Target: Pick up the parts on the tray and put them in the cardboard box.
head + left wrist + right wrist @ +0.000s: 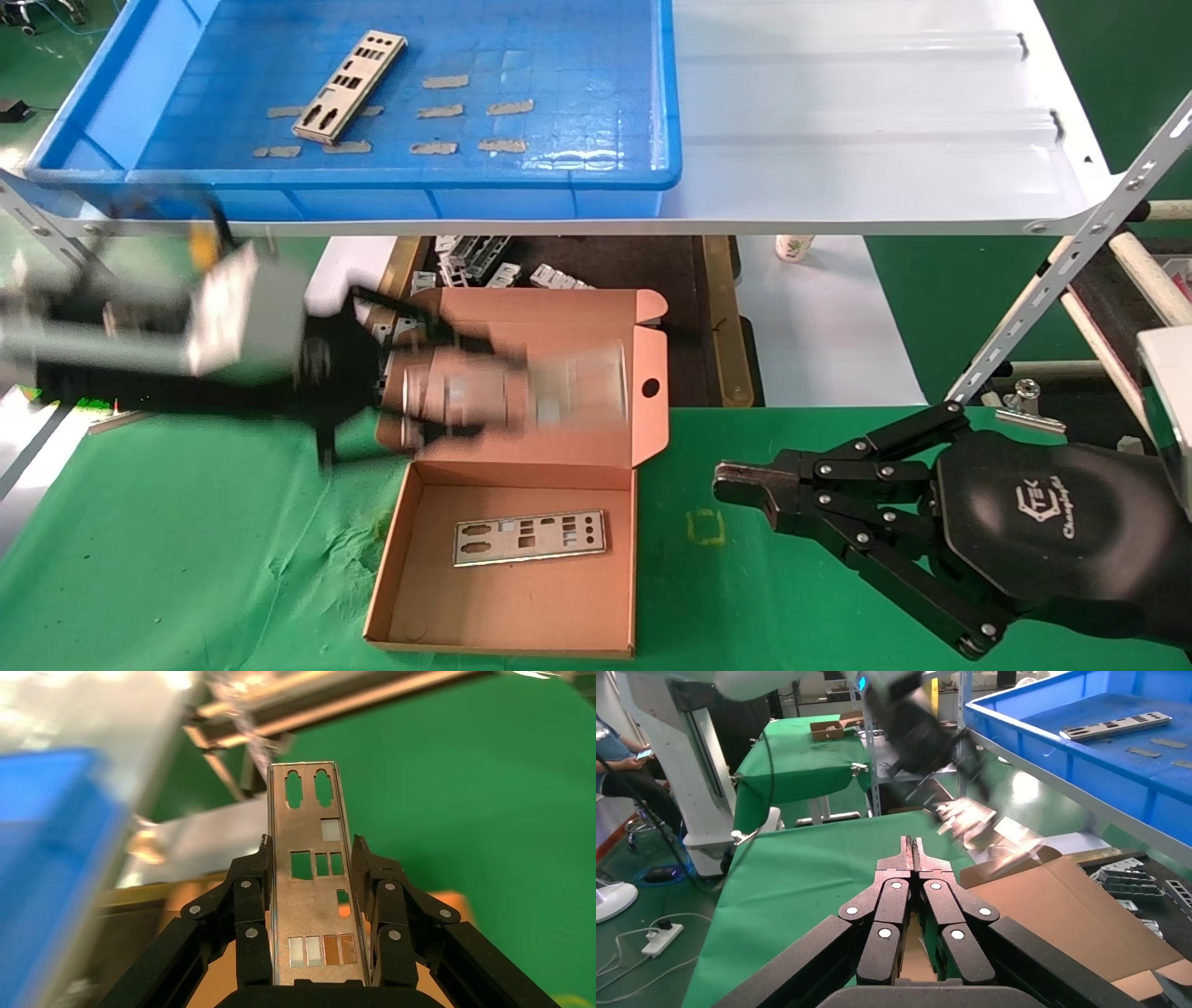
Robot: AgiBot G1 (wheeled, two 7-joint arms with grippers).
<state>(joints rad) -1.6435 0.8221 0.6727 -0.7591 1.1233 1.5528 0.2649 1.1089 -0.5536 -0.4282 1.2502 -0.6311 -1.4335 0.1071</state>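
Note:
The held part [564,391] points the opposite way to the part lying in the box, and my left gripper next needs to bring it down into the cardboard box [517,598], where it will lie partly on top of that other part.
One part [349,86], a thin silver plate, lies in the blue tray [615,177] on the upper shelf. A second part [529,538] lies flat inside the cardboard box [410,559] on the green table. My left gripper [466,387] is blurred above the box's open lid, shut on a third part [568,387]. In the left wrist view the gripper [312,846] clamps that plate [309,888] by its long edges. My right gripper [736,485] rests shut and empty to the right of the box; the right wrist view shows it [912,843] closed.
Grey metal brackets [475,259] fill a dark bin behind the box, under the shelf. A white corrugated sheet [866,121] lies to the right of the tray. A slanted metal strut [1071,261] rises at the right. Green cloth [186,559] covers the table.

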